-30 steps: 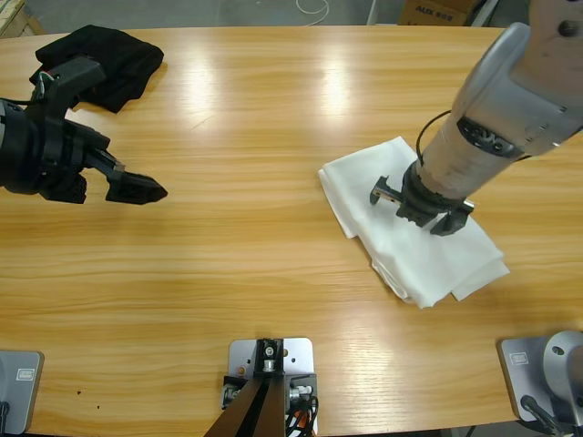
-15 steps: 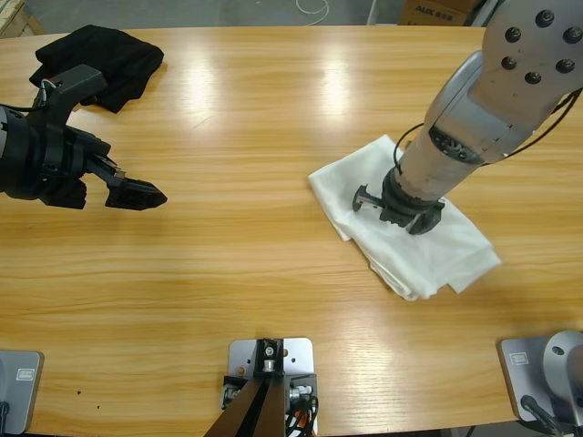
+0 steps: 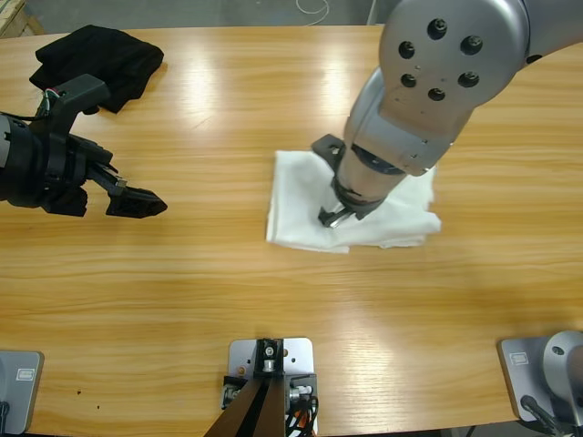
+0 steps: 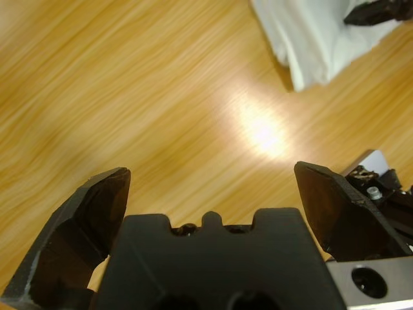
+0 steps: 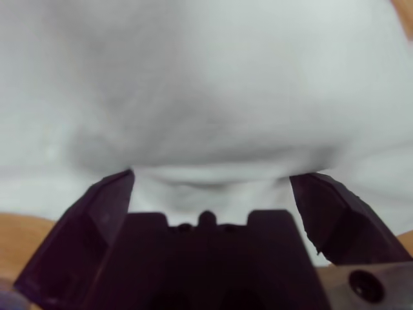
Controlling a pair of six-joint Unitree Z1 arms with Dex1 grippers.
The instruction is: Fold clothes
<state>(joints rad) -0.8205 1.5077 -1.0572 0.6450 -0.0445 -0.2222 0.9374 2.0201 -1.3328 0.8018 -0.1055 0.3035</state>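
The front edge shows layers lying flat on top of each other. The white garment will move as one folded rectangle when I press on its middle and slide it.
The clothes are two garments. A white one, folded into a rough rectangle, lies near the table's middle. My right gripper comes down from the upper right and presses on it with its jaws spread open. White cloth fills the right wrist view between the right gripper's tips. A folded black garment sits at the far left corner. My left gripper hovers open over bare wood at the left, holding nothing. The left wrist view shows the left gripper and a corner of the white garment.
The right arm's large silver elbow covers the table's upper right. Bare wooden table runs along the front and between the two grippers. The other arm's black jaw tip shows at the left wrist view's top right.
The right arm has swung left and turned, dragging the white garment from the right side toward the table's middle. The left gripper has barely moved.
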